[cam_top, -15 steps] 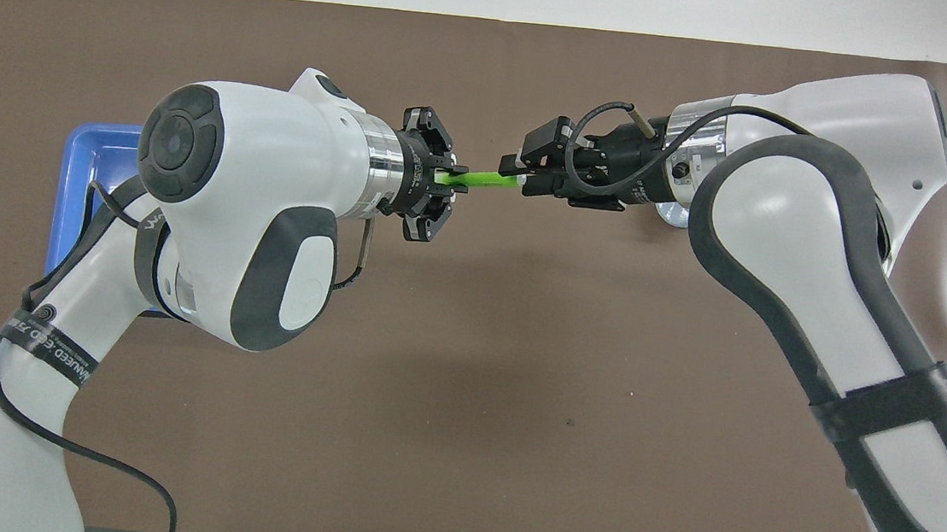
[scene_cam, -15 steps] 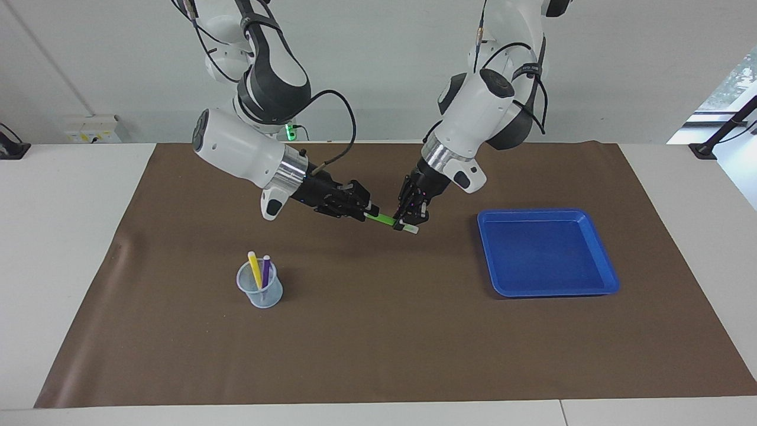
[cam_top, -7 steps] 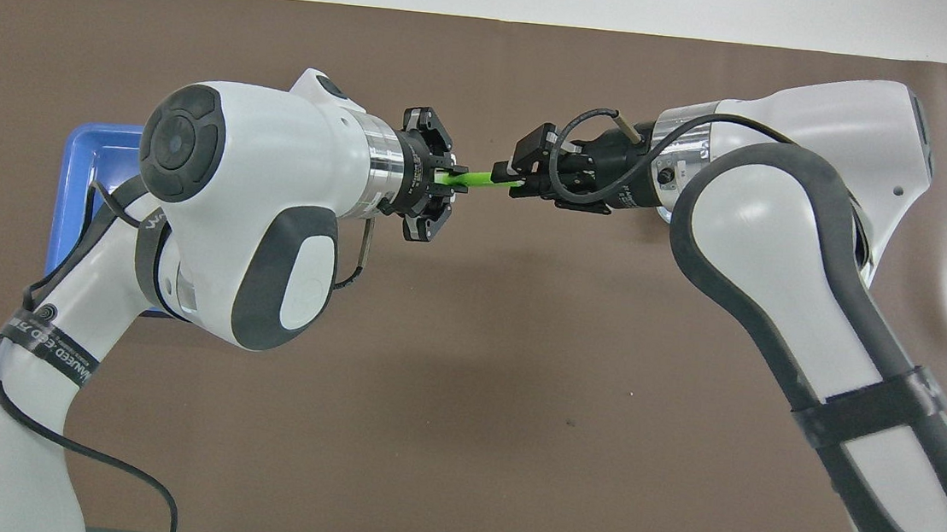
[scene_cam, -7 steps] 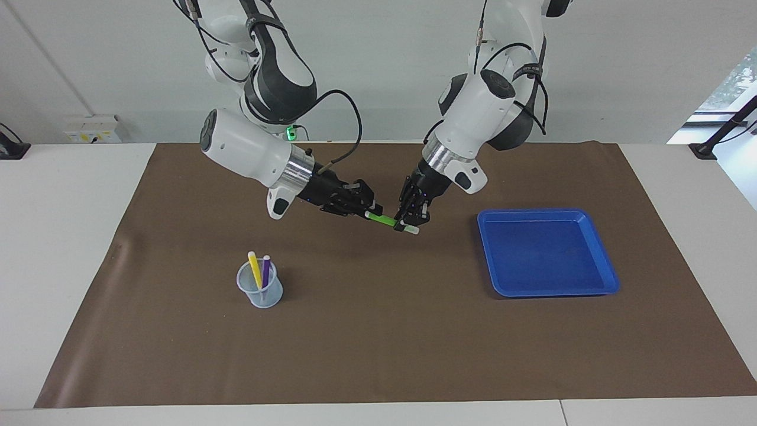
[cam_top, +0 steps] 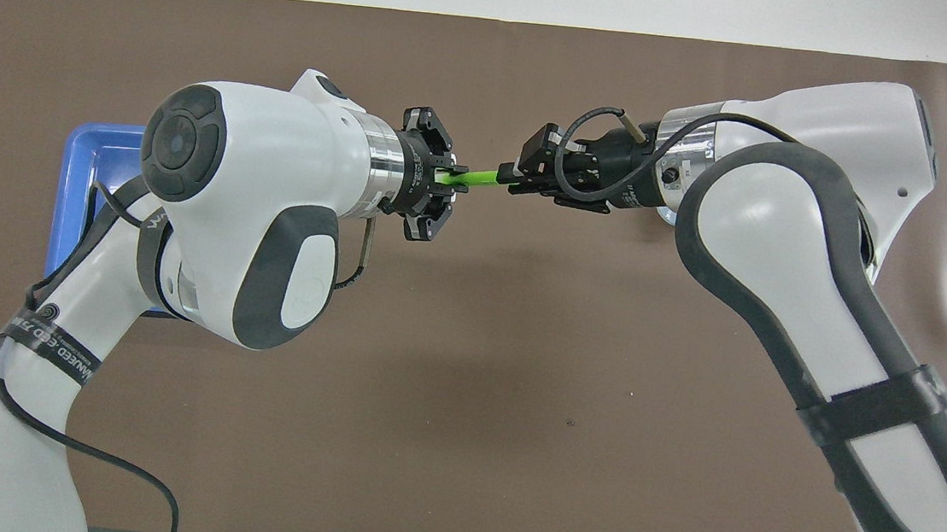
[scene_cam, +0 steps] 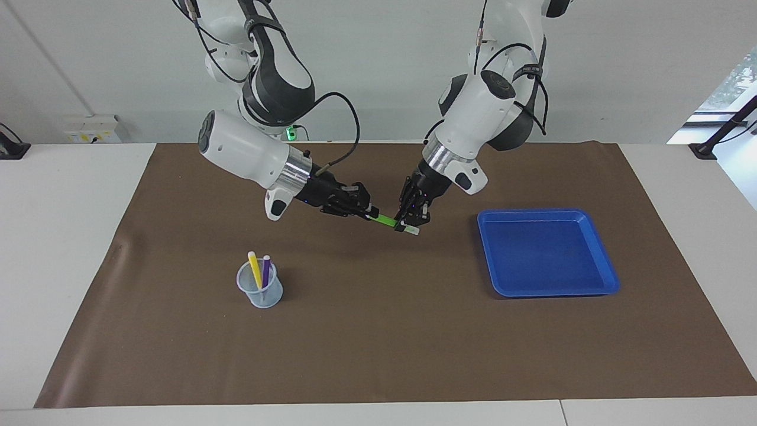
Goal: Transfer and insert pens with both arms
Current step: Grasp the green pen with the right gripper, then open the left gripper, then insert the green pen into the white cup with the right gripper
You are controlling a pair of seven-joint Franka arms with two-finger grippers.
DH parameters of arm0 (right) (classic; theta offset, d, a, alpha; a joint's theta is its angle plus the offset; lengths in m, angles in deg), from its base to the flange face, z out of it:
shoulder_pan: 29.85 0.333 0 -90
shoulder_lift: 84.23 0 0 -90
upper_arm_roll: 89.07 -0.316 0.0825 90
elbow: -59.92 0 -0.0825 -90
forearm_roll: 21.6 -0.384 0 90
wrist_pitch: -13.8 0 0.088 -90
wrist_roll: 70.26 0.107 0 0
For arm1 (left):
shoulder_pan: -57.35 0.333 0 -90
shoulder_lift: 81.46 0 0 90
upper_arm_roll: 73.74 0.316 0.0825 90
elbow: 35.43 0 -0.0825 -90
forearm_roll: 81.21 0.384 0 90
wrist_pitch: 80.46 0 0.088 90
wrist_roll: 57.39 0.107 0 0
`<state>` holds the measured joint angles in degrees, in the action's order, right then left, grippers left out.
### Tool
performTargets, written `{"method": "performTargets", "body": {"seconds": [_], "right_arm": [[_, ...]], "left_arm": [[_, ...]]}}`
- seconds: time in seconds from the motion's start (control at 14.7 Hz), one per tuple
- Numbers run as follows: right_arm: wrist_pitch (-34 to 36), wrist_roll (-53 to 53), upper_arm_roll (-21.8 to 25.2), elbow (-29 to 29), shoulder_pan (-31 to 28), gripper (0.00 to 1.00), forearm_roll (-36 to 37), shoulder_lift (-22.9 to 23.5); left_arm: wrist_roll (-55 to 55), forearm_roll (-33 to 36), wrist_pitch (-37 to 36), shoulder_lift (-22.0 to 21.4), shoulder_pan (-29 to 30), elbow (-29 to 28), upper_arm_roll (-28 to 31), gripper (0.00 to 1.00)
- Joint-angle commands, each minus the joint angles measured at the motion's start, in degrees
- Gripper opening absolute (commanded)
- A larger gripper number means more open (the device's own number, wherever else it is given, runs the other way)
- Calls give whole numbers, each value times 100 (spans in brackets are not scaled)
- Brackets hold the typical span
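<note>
Both of the robot's grippers hold the light green pen (scene_cam: 384, 220), so next the left gripper opens and moves clear of the pen's pale end before the right gripper takes the pen to the cup (scene_cam: 260, 287).
The light green pen (scene_cam: 385, 220) hangs in the air over the middle of the brown mat, between my two grippers; it also shows in the overhead view (cam_top: 477, 177). My left gripper (scene_cam: 412, 218) is shut on it near its pale end, which pokes out below. My right gripper (scene_cam: 368, 210) is at the pen's green end, in line with it. In the overhead view the left gripper (cam_top: 447, 180) and the right gripper (cam_top: 517, 176) face each other along the pen. The yellow pen (scene_cam: 255, 270) and the dark purple pen (scene_cam: 265, 269) stand in a clear cup (scene_cam: 260, 291).
The cup stands toward the right arm's end of the table, farther from the robots than the grippers; the right arm hides it in the overhead view. A blue tray (scene_cam: 547, 254) lies toward the left arm's end, partly under the left arm in the overhead view (cam_top: 78, 180).
My right gripper slid in along the green pen toward the left gripper, then drew back a little. The left gripper and the pen have hardly moved.
</note>
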<state>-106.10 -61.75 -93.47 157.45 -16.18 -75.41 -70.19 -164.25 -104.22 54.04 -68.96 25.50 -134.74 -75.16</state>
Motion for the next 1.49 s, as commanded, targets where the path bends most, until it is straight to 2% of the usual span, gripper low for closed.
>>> {"method": "performTargets", "body": {"seconds": [0.0, 0.2, 0.27, 0.34, 0.54, 0.75, 0.88, 1.02, 1.15, 1.42], "right_arm": [[-86, 19, -43, 135, -57, 0, -94, -121], [1, 11, -34, 92, -136, 0, -42, -104], [36, -15, -34, 65, -198, 0, 2, -95], [80, -33, -34, 48, -250, 0, 20, -86], [159, -51, -17, -57, -303, 0, 168, -51], [1193, -95, -8, -1038, -750, 0, 1711, 167], [1853, -531, -8, -1594, -997, 0, 2661, 326], [1953, -1820, -8, -1780, -1260, 0, 3505, 432], [1927, -2658, -8, -1781, -1463, 0, 3868, 441], [1576, -3188, -17, -1641, -1517, 0, 4467, 432]], "left_arm": [[-11, -63, 23, 33, -76, 35, 45, 0], [68, -37, -21, 24, -76, 35, 54, 0], [103, 7, -56, 24, -76, 26, 63, 62], [277, 129, -56, 24, -76, 9, 63, 100], [989, 245, -143, -2, 12, -70, 72, 100], [2103, 253, -381, -55, 213, -219, 98, 100], [2832, 436, -338, -195, 398, -595, 107, 100], [4139, 719, -381, -353, 687, -930, 107, 100], [5580, 728, -381, -476, 1047, -1238, 107, 100], [7649, 780, -538, -582, 1812, -1450, 107, 100]]}}
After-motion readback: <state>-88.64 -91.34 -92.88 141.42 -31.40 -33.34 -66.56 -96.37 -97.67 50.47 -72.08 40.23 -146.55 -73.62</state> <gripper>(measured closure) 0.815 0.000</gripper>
